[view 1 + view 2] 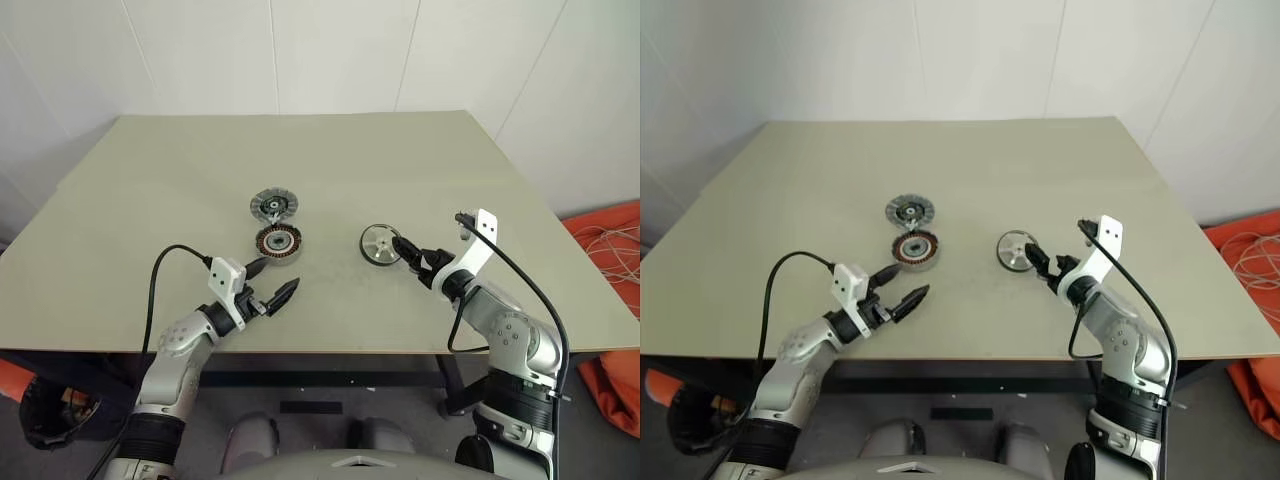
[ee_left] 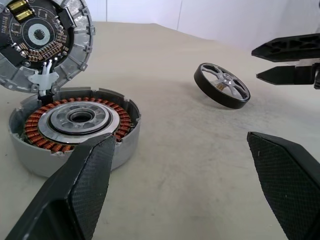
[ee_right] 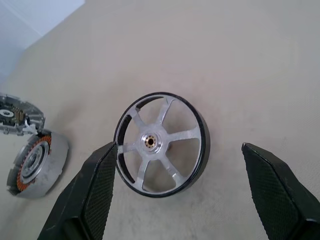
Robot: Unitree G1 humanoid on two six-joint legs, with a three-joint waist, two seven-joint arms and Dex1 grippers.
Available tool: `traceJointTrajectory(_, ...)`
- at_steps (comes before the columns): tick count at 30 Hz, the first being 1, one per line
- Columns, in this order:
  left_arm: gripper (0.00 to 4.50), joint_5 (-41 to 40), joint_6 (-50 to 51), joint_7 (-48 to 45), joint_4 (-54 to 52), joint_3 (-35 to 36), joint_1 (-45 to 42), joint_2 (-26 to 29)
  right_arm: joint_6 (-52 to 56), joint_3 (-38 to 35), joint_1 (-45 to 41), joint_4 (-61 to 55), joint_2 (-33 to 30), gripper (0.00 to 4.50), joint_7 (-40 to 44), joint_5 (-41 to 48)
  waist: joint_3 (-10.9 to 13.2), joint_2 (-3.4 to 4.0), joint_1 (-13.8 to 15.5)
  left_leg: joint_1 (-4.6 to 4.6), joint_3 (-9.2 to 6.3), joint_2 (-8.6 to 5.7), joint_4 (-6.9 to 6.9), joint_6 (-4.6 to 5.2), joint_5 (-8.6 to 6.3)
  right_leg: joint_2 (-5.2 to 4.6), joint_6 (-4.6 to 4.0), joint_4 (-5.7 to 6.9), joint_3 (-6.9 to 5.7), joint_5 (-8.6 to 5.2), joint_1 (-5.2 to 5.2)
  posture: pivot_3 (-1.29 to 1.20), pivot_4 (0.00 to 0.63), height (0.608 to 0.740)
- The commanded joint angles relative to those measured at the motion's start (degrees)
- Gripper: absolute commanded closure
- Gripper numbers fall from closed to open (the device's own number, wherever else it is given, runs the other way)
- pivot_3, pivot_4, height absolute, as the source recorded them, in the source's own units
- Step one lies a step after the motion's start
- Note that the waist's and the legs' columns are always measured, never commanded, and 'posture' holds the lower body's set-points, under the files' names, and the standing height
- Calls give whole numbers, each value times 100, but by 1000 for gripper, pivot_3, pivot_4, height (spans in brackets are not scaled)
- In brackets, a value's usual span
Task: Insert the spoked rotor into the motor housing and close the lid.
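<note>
The rotor's spoked side (image 3: 151,142) faces my right gripper's open fingers from just beyond their tips, so that gripper should advance and roll to pinch the rotor's dark rim (image 3: 202,160) across its thickness.
The spoked rotor (image 1: 380,244), a silver wheel with a dark rim, rests tilted on the table right of centre. My right gripper (image 1: 411,254) stands open just to its right; the rotor (image 3: 161,144) lies beyond the fingertips, not between them. The motor housing (image 1: 278,242), with copper windings around a silver hub, sits left of the rotor. Its hinged lid (image 1: 273,206) is swung open behind it. My left gripper (image 1: 281,274) hovers open in front of the housing (image 2: 75,125), holding nothing.
The beige table (image 1: 320,150) runs to a white wall at the back, and its front edge lies just under both wrists. Orange fabric and a white cable (image 1: 612,240) lie on the floor to the right. A black cable (image 1: 160,270) loops over my left forearm.
</note>
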Motion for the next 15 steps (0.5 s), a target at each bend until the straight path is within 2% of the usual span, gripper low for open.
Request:
traceJointTrajectory(1,0,-88,28,-25,-188,-4,-67,19,-141,-160,-275,268,-112,35,1,269,1,2,0,-1,0,-1,0,0,0,0,0,0,0,0,0,0,0,740)
traceJointTrajectory(15,0,-62,192,89,-309,-52,-130,-55,363,-118,-506,841,-238,35,356,1198,2,11,3,-1,3,0,1,-1,0,0,-1,0,0,0,1,0,0,740)
